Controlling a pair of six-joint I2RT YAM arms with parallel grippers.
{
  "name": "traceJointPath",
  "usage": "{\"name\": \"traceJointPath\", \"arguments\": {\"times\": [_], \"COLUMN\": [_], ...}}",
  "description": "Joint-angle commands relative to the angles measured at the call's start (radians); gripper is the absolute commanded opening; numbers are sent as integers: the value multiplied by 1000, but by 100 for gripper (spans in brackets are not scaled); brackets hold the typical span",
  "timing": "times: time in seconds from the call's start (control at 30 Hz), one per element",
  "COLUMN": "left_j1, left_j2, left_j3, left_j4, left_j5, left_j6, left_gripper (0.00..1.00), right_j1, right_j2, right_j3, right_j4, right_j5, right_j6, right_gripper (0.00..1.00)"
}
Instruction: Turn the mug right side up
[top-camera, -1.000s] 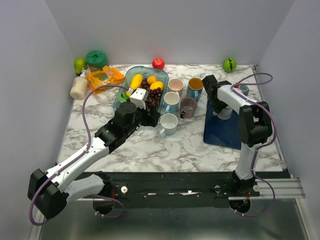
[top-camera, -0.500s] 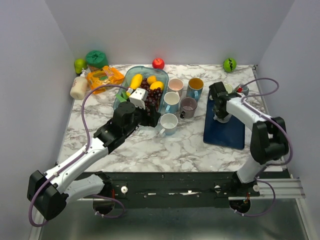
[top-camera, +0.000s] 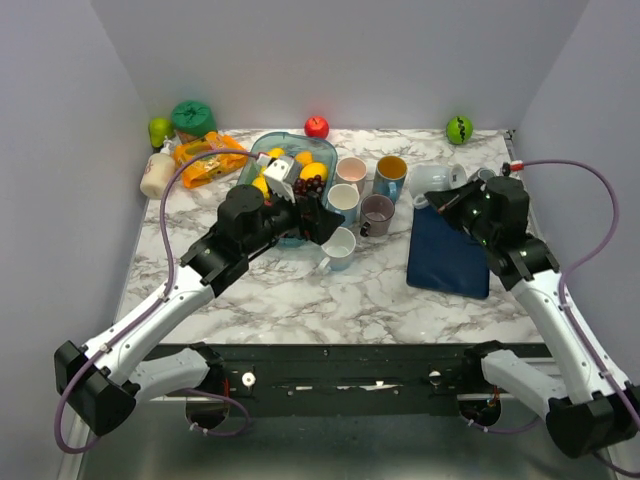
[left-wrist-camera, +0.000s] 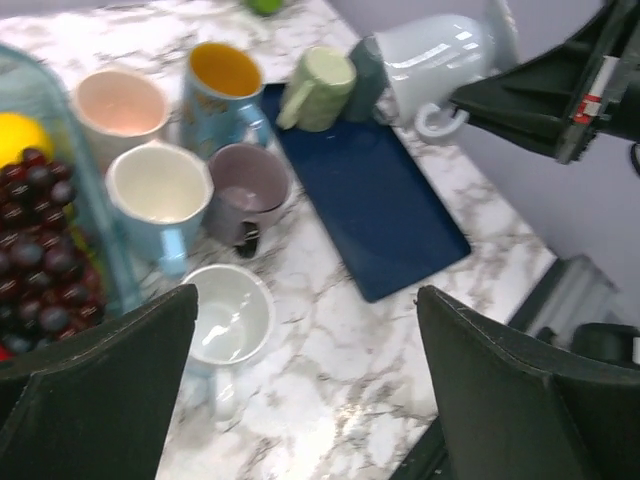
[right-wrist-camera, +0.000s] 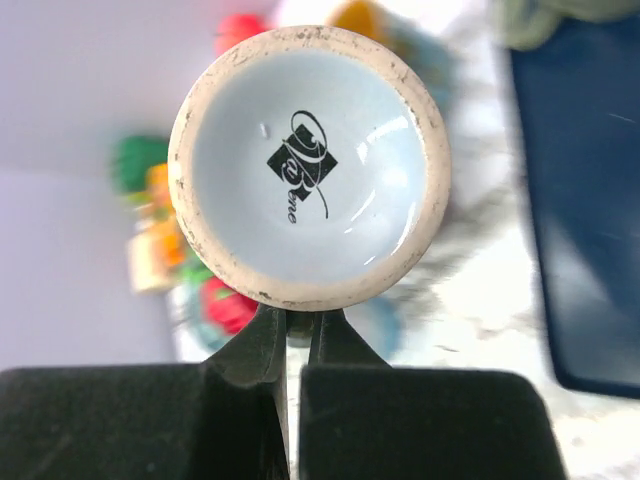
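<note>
My right gripper's fingers leave the pale blue-white mug's handle (left-wrist-camera: 440, 124) sticking out past them, so my left gripper should go on toward the handle's free part (top-camera: 419, 202) before it closes there.
A pale blue-white mug (top-camera: 432, 181) hangs in the air above the far end of the blue mat (top-camera: 448, 258), tipped on its side. My right gripper (top-camera: 454, 196) is shut on its handle. The right wrist view shows the mug's round base with a black logo (right-wrist-camera: 310, 165) just above the closed fingers of the right gripper (right-wrist-camera: 300, 325). The left wrist view shows the mug (left-wrist-camera: 440, 55) on its side, handle down. My left gripper (top-camera: 320, 216) is open and empty, and in its wrist view it (left-wrist-camera: 305, 295) hovers over the marble beside a small white mug (left-wrist-camera: 228, 315).
Upright mugs stand mid-table: pink (top-camera: 351, 170), blue with yellow inside (top-camera: 390, 172), blue-white (top-camera: 343, 201), purple (top-camera: 377, 211), pale blue (top-camera: 338, 247). A green mug (left-wrist-camera: 318, 85) stands upside down at the mat's far end. A fruit bowl (top-camera: 252, 163) sits behind my left gripper.
My right gripper has lifted the mug high off the mat, tipping it sideways. My left gripper has risen and moved slightly right.
</note>
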Motion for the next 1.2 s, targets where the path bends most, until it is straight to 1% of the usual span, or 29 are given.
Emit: {"name": "traceJointPath", "arguments": {"times": [0.0, 0.07, 0.1, 0.2, 0.33, 0.37, 0.43, 0.47, 0.57, 0.63, 0.67, 0.77, 0.8, 0.87, 0.9, 0.97, 1.0, 1.07, 1.17], "left_j1": [4, 3, 3, 2, 0, -1, -4, -4, -6, -7, -9, -7, -7, -7, -7, -7, -9, -7, -7], "left_j2": [66, 106, 114, 140, 184, 200, 217, 236, 270, 282, 292, 307, 312, 316, 318, 322, 319, 318, 321], "left_j3": [136, 195, 209, 256, 333, 341, 367, 376, 408, 420, 422, 440, 445, 456, 457, 462, 462, 462, 465], "left_j4": [57, 86, 113, 198, 296, 349, 385, 411, 439, 454, 472, 485, 486, 494, 496, 499, 497, 497, 503], "left_j5": [266, 321, 368, 421, 470, 476, 486, 486, 482, 475, 467, 453, 446, 443, 438, 429, 423, 409, 397], "left_j6": [-82, -117, -152, -212, -335, -402, -460, -520, -598, -666, -681, -729, -735, -760, -764, -775, -777, -777, -780], "left_gripper": [99, 99, 99, 99, 99, 99, 99, 99, 97, 94, 93, 84, 78, 73, 68, 63, 57, 53, 45], "right_j1": [-2, 2, 5, 25, 56, 64, 84, 90, 113, 131, 136, 159, 166, 174, 179, 185, 189, 193, 199], "right_j2": [-104, -131, -135, -138, -137, -132, -118, -115, -95, -80, -75, -63, -65, -63, -62, -63, -62, -60, -57], "right_j3": [8, 18, 24, 67, 90, 94, 111, 116, 125, 128, 130, 131, 130, 128, 127, 122, 117, 108, 94], "right_j4": [355, 427, 502, 567, 683, 697, 746, 775, 826, 848, 866, 888, 892, 898, 901, 906, 909, 915, 931], "right_j5": [-310, -369, -412, -460, -494, -497, -512, -512, -520, -520, -522, -523, -516, -512, -511, -505, -499, -496, -496], "right_j6": [-63, -49, -37, -35, -21, -20, -23, -23, -20, -21, -21, -24, -29, -35, -41, -52, -61, -66, -67], "right_gripper": [1, 1, 1, 1, 1, 1, 1, 1, 1, 1, 1, 1, 1, 1, 1, 1, 1, 1, 1]}}
